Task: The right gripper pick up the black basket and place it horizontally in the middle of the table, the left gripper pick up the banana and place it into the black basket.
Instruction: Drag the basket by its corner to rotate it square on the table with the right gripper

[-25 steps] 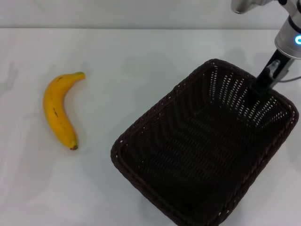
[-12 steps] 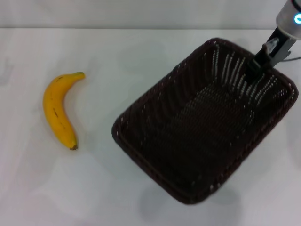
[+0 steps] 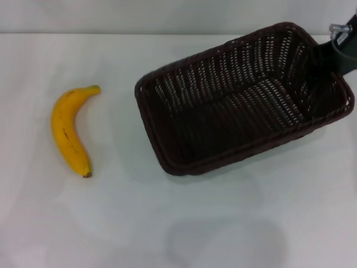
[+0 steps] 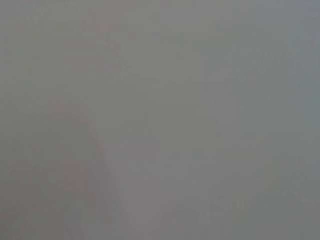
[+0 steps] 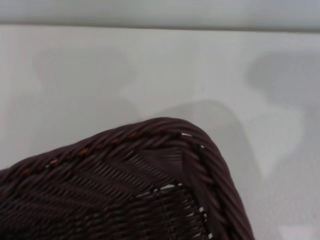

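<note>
My right gripper needs to straighten the black basket (image 3: 240,106), because it hangs at a slant from that gripper, and put it down before my left gripper takes the banana (image 3: 69,129).
The black basket (image 3: 240,106) is a large dark woven wicker basket at the right of the head view. It hangs tilted above the white table (image 3: 111,223), with its shadow on the tabletop below it. My right gripper (image 3: 341,54) is at the right edge, shut on the basket's far right rim. The right wrist view shows a braided corner of the basket (image 5: 165,145) with the table behind it. The yellow banana (image 3: 70,131) lies on the table at the left, well apart from the basket. My left gripper is out of view, and its wrist view shows only plain grey.
The table's far edge runs along the top of the head view, with a grey wall behind it. A band of bare tabletop lies between the banana and the basket.
The right gripper has lifted the basket off the table, carried it toward the far side and turned it, so its long side runs nearly left to right. The banana has not moved.
</note>
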Motion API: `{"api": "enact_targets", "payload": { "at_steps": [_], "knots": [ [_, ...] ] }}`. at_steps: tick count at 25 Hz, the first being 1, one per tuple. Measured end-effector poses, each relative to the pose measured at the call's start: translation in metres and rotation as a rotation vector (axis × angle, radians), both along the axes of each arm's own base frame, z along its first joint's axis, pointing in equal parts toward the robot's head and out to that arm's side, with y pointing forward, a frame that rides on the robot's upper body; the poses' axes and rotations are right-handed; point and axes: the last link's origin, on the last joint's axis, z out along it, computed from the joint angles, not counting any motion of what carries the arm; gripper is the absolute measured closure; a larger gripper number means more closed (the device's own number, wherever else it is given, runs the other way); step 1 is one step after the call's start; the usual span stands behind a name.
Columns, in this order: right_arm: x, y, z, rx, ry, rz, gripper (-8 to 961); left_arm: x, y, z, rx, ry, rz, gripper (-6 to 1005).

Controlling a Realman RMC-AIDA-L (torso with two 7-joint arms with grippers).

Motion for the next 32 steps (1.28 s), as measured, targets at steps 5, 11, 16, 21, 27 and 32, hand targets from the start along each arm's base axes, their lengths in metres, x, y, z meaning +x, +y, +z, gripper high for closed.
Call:
{"api": "enact_targets", "payload": {
  "at_steps": [5,11,16,21,27,32],
  "knots": [
    [0.003,-0.014,-0.004,0.014,0.032,-0.081,801,0.008,0.008,0.002,-0.003,0.007,-0.023,128],
    [0.001,-0.029,-0.019,-0.005,0.059,-0.087,812,0.007,0.009,0.002,-0.003,0.004,-0.018,128],
    [0.014,-0.038,-0.016,0.021,0.030,-0.100,822,0.008,0.009,0.002,-0.003,0.000,-0.017,128],
    [0.022,-0.042,-0.009,0.042,0.026,-0.077,827,0.008,0.009,0.001,-0.003,-0.003,-0.016,129],
    [0.022,-0.041,-0.008,0.027,0.029,-0.027,826,0.008,0.010,0.000,-0.004,-0.006,-0.017,129],
    [0.021,-0.035,0.003,0.043,0.000,-0.039,821,0.012,0.014,-0.002,-0.011,-0.007,-0.025,129]
  ]
}}
